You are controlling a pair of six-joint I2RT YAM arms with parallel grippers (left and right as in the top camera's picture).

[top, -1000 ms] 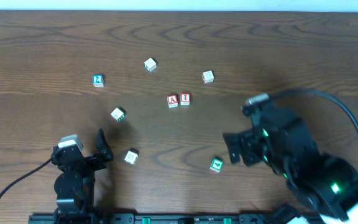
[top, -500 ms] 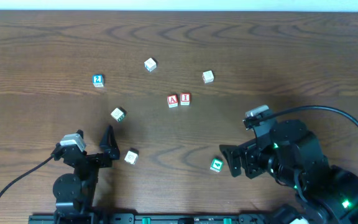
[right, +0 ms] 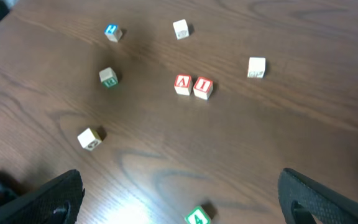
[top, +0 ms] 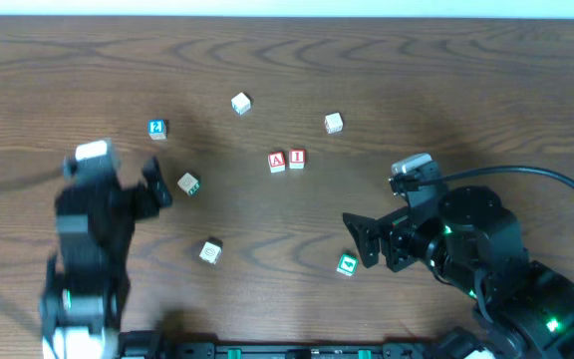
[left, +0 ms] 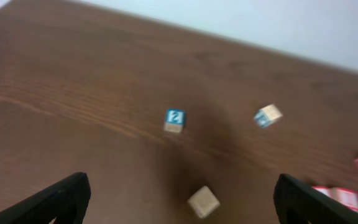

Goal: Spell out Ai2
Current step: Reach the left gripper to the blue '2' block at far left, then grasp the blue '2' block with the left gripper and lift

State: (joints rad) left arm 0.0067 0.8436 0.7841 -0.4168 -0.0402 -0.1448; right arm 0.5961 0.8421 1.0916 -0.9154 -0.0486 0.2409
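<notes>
The blue "2" cube (top: 157, 129) is in the clear with its sides (left: 174, 121) square to the open fingers, so my left gripper goes on moving toward it until the fingers are on either side of it.
The red "A" cube (top: 277, 161) and red "I" cube (top: 297, 159) sit side by side, with a small gap between them, at the table's middle. They also show in the right wrist view, A (right: 183, 84) and I (right: 203, 88). The blue "2" cube (top: 156, 129) lies apart at the far left; it shows in the left wrist view (left: 174, 119) and the right wrist view (right: 111, 32). My left gripper (top: 155, 185) is open and empty, raised, short of the "2". My right gripper (top: 362, 241) is open and empty beside a green cube.
A green-faced cube (top: 347, 264) lies just left of my right gripper. A cube with a green side (top: 188, 183) lies close by my left gripper. Pale cubes lie at the front left (top: 210, 251), the back (top: 240, 103) and the back right (top: 334, 123).
My left arm has risen and swung from the front edge toward the far left, nearer the "2" cube. My right gripper has shifted a little left. No cube has moved.
</notes>
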